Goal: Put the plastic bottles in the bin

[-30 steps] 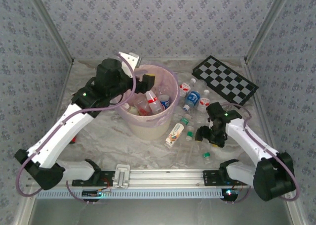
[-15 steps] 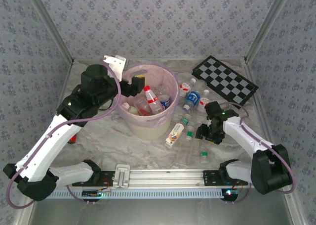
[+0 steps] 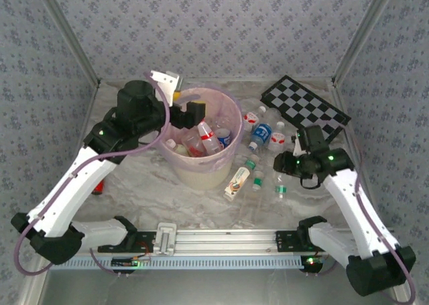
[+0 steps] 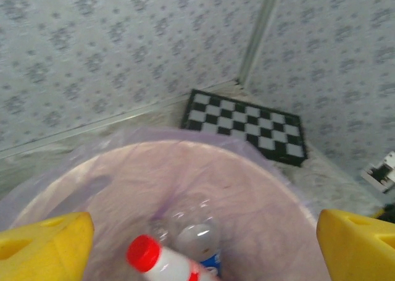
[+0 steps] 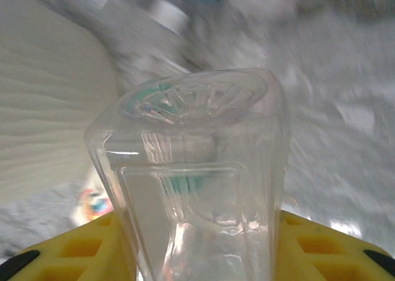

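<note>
The red cap [image 4: 144, 253] sticks up from a loose lean. The red-capped bottle [image 3: 209, 139] should slide out of sight when I lower the clear bottle in.
My right gripper [image 5: 200, 247] is shut on a clear plastic bottle [image 5: 197, 170], which stands between the yellow fingers [image 5: 68, 250] with its ribbed base towards the camera. From above, that gripper [image 3: 281, 164] hangs over the table to the right of the bin [image 3: 201, 172]. The cream bin has a pink liner and holds a red-capped bottle [image 4: 148, 256] and a blue-labelled one [image 4: 200, 241]. My left gripper [image 4: 203, 244] is open and empty over the bin's mouth [image 3: 191, 110]. More bottles lie on the table: a blue-labelled one [image 3: 261, 136] and an orange-white one [image 3: 236, 182].
A black-and-white chequered board [image 3: 305, 107] lies at the back right, behind the loose bottles. A small red object [image 3: 99, 186] sits by the left arm. The metal rail [image 3: 221, 238] runs along the near edge, and patterned walls close in the sides and back.
The right gripper has closed on a clear bottle and risen off the table, swinging to the right. The left gripper stayed open over the bin, shifting a little.
</note>
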`<state>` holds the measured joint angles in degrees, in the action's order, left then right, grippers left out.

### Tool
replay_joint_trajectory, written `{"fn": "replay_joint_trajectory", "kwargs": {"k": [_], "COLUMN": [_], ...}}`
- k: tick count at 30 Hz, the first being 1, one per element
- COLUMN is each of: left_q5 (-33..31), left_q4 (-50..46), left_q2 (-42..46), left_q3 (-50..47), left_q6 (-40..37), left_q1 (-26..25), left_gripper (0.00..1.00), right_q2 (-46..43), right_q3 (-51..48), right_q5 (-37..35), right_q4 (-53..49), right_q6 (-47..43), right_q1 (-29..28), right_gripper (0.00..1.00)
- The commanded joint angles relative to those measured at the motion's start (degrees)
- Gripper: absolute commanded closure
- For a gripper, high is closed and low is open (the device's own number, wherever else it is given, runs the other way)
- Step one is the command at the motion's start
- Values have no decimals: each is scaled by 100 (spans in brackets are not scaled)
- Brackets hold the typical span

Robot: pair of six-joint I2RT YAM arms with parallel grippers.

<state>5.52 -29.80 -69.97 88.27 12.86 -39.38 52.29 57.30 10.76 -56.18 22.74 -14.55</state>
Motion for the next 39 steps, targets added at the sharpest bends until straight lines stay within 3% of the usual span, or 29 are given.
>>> {"fn": "replay_joint_trajectory", "kwargs": {"k": [1,7,12,20,26,35,39], "left_q5": [1038,1927,2458,2779,3047,2788,2785], "left_q4": [204,98,-18,-485,-540,-750,-629], "left_q2": [-241,-1005,-1724,-2477,-2543,-2601,-2635], "left_q3": [524,1312,1911,2642,2645,2617,2624], "left_q6": [279,464,565,403,357,185,234], "left_q1": [-26,-264,-559,-895,-951,-978,-977], "left_gripper": [5,5,3,2,3,15,26], "right_q2": [-252,-456,-386,-159,-37,-114,-105], "right_q3": [527,1055,1547,1847,1986,1972,1974], "right_q5": [435,877,717,297,-5,84,95], "right_q4": [373,1145,1448,1538,1562,1869,1907], "right_q6": [-836,-1545,-2128,-2700,-2766,-2715,-2703], "right_q1": [-76,-442,-1015,-1700,-1815,-1822,-1850], "right_gripper": [58,61,63,66,68,69,69]}}
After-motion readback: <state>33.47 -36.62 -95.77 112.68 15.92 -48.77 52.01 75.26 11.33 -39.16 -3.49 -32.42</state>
